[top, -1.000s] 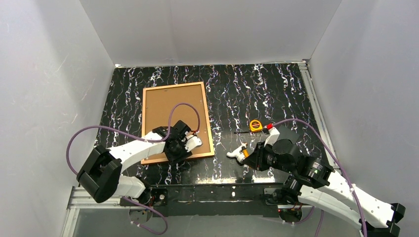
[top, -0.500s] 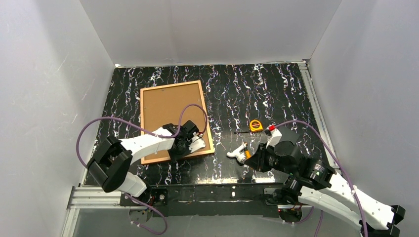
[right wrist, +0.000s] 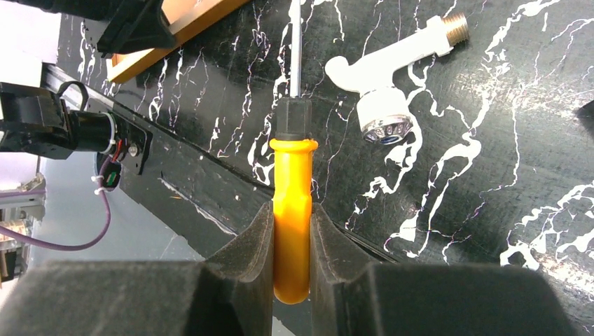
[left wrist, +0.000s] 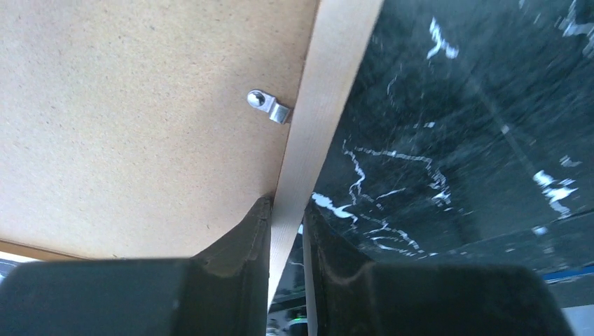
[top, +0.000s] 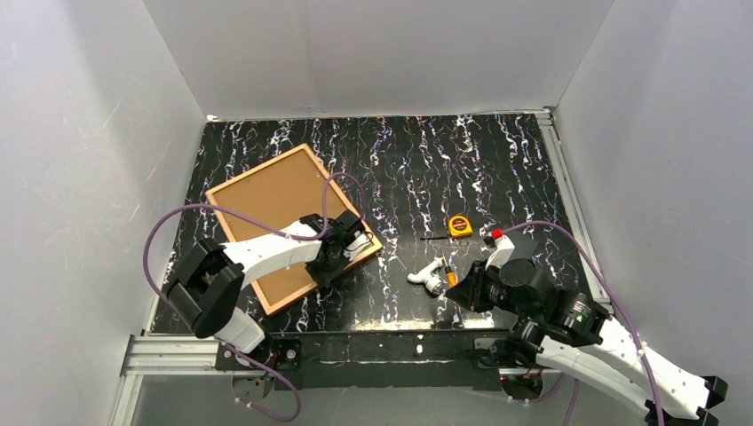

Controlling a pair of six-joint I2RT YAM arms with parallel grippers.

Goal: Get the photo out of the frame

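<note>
My left gripper's fingers are on both sides of the wooden rail (left wrist: 297,169). I should keep turning the crooked frame until its near edge runs along the table's front edge (top: 391,331).
The frame (top: 266,200) lies back up on the left of the table, turned askew, its tan board (left wrist: 126,119) facing me. The photo is hidden under that board. My left gripper (top: 344,245) is shut on the frame's thin wooden rail (left wrist: 319,105) at its near right edge, one jaw on the board side and one outside. A small metal turn clip (left wrist: 270,107) sits on the board just ahead of the jaws. My right gripper (right wrist: 292,224) is shut on the orange handle of a screwdriver (right wrist: 293,175), whose shaft points toward the frame's corner (right wrist: 189,28).
A white plastic tap (top: 426,273) with a brass thread lies beside the screwdriver tip. A yellow tape measure (top: 459,225) sits mid-table. Grey walls close in three sides, and the table's front edge (right wrist: 182,196) runs close under the right gripper.
My left gripper closed on the frame's rail and swung the frame counter-clockwise, its far end going left. The right arm drifted slightly right, still holding the screwdriver.
</note>
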